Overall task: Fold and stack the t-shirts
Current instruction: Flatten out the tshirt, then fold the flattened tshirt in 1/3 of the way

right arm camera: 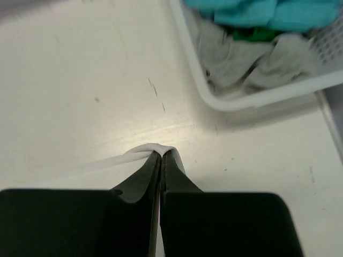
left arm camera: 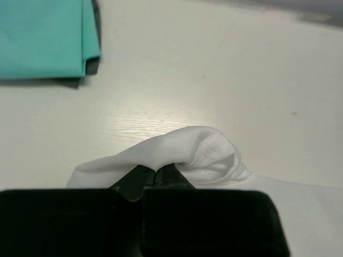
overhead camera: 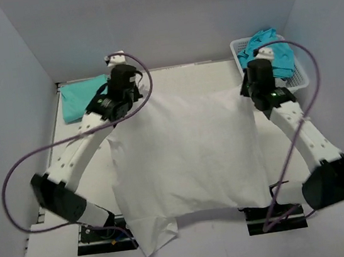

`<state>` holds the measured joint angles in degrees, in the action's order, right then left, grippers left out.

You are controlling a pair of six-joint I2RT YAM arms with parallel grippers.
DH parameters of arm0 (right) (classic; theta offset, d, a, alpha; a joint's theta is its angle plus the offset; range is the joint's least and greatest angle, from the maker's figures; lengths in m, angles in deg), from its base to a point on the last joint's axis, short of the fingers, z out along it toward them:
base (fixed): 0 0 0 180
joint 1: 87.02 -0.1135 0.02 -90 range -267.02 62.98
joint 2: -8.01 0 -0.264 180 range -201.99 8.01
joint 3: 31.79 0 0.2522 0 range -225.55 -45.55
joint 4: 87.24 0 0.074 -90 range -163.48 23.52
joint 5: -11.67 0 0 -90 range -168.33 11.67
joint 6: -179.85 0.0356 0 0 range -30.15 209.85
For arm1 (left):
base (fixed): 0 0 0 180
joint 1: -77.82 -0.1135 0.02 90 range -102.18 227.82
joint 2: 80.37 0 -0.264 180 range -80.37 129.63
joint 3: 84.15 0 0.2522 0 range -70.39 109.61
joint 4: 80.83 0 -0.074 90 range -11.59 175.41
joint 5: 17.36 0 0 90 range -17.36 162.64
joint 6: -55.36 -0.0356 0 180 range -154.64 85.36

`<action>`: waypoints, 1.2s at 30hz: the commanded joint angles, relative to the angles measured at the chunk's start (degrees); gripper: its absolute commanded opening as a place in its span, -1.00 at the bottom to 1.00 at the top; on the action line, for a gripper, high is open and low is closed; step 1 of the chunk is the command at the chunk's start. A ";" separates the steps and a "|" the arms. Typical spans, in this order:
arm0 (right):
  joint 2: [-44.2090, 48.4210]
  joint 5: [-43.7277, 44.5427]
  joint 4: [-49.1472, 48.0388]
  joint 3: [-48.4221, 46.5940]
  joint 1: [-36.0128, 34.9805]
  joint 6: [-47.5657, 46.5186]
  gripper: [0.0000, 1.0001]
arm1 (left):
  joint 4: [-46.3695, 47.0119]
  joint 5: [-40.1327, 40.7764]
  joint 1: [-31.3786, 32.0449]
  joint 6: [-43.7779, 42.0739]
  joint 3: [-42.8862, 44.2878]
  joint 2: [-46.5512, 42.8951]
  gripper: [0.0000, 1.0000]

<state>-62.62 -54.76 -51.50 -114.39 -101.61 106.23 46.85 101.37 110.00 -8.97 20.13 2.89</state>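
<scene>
The white t-shirt's near flap (overhead camera: 157,234) sticks out crooked while my grippers hold its far corners, so next I put the t-shirt down and move my left gripper to that flap (overhead camera: 151,246).
The white t-shirt (overhead camera: 185,158) hangs from both grippers over the middle of the table, its near edge out past the front. My left gripper (overhead camera: 131,101) is shut on its far left corner, which bunches above the jaws in the left wrist view (left arm camera: 185,150). My right gripper (overhead camera: 247,90) is shut on its far right corner, a thin white fold (right arm camera: 155,150) pinched at the fingertips. A folded teal t-shirt (overhead camera: 82,97) lies at the far left, also in the left wrist view (left arm camera: 45,37). More teal shirts (overhead camera: 270,52) sit in the basket.
A white lattice basket (overhead camera: 301,76) stands at the far right corner, close beside my right gripper; its rim (right arm camera: 252,99) shows in the right wrist view, with grey and teal cloth inside. Grey walls enclose the table on three sides.
</scene>
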 commanded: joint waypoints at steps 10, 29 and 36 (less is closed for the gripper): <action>-32.43 -7.56 -11.96 -9.46 3.34 -3.55 -1.00 | 8.33 -11.84 -14.87 -0.08 15.37 38.36 -1.00; -43.81 -9.07 -12.57 -21.71 3.78 -5.75 -1.00 | 10.44 -15.20 -16.98 -2.48 14.53 39.09 -1.00; -34.67 -9.77 -14.68 -12.03 3.78 -7.06 -1.00 | 13.25 -16.33 -16.36 3.15 -5.50 24.68 -1.00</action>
<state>-102.31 -64.27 -63.02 -128.25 -98.11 100.79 57.71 85.48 93.35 -8.99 18.82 35.64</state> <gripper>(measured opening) 0.011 0.022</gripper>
